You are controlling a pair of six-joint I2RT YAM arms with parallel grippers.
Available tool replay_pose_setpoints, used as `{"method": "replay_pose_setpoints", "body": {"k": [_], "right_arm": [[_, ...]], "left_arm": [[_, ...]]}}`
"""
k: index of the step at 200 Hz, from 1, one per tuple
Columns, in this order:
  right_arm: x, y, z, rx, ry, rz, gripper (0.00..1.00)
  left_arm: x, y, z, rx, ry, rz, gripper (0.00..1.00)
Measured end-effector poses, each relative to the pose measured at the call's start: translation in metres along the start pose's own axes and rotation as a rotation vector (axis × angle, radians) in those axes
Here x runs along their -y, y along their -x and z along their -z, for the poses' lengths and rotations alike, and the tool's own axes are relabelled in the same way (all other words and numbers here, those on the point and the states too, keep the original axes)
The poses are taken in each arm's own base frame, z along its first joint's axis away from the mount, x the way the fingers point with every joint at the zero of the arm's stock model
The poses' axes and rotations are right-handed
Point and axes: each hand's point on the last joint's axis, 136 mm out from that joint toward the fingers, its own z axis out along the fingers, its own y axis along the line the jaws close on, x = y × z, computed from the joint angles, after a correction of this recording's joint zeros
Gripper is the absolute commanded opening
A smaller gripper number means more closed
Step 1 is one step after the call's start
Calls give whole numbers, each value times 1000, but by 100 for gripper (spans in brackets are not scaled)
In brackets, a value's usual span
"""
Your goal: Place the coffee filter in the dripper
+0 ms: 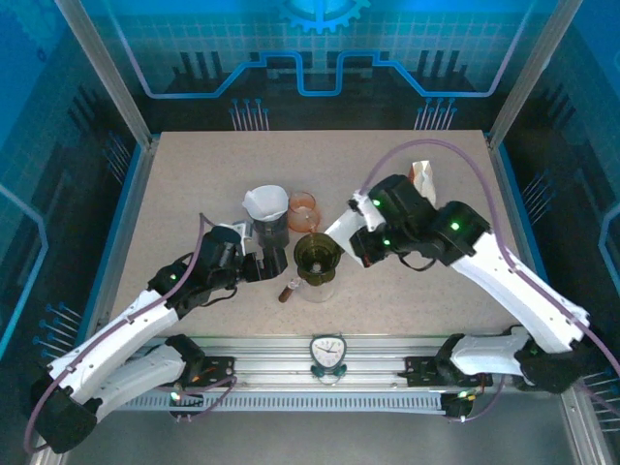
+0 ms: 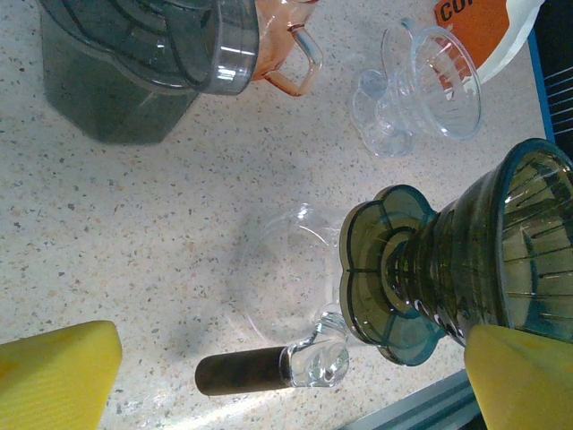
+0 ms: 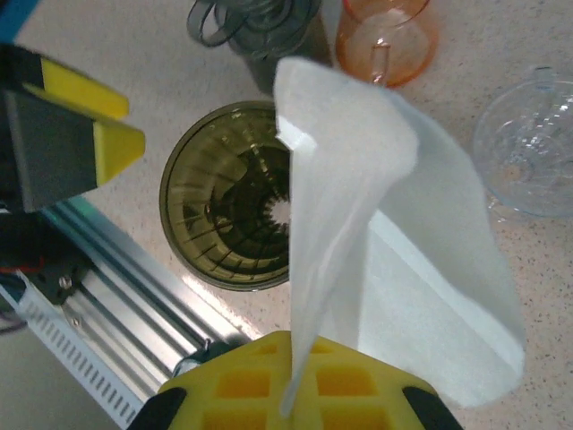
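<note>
The coffee filter [image 3: 394, 224] is held by its edge in my right gripper, and the dripper's opening [image 3: 231, 199] is empty. I should keep moving the filter over until it sits inside.
My right gripper [image 3: 291, 387] is shut on the lower edge of a white paper coffee filter [image 3: 385, 215], which fans out above it. In the top view the filter [image 1: 339, 226] hangs just behind and to the right of the dripper [image 1: 318, 252], partly hidden by the right gripper [image 1: 351, 238]. The olive-green ribbed dripper [image 3: 228, 197] sits on a glass server [image 2: 286, 278] with a dark handle [image 2: 240, 373]. My left gripper [image 2: 291, 363] is open, its yellow fingers [image 2: 54, 376] apart beside the server and the dripper [image 2: 466, 260]. It sits left of the dripper in the top view [image 1: 267, 262].
A grey holder [image 1: 266, 211] with white filters stands behind the left gripper. Beside it is an orange cup [image 1: 303, 208]. A clear plastic dripper [image 3: 528, 143] lies to the right, near a paper bag [image 1: 422, 176]. The metal rail [image 1: 329, 349] runs along the near table edge.
</note>
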Motion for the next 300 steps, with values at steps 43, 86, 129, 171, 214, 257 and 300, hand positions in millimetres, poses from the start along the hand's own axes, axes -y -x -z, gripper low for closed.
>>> {"method": "replay_pose_setpoints", "body": {"k": [43,86,129,171,214,257,300], "right_arm": [[-6,5,-5,-134,-88,88,4],[-15,5,-16,-235,-140,177,4],[-23,4,-33,-322,-165,243,1],[-28,3,-45,-381,-166,287,0],[-32,2,-57,-425,-163,317,0],[-34,-2,-68,-463,-150,333,0],[-36,-10,-77,-488,-127,338,0]], "left_arm": [[1,1,3,7,-7,-1,99],[4,3,9,26,-26,-3,99],[5,4,9,28,-28,-3,99],[2,1,8,23,-23,-2,99],[1,0,8,21,-22,-2,99],[1,0,8,22,-22,-2,99],[1,0,8,21,-22,-2,99]]}}
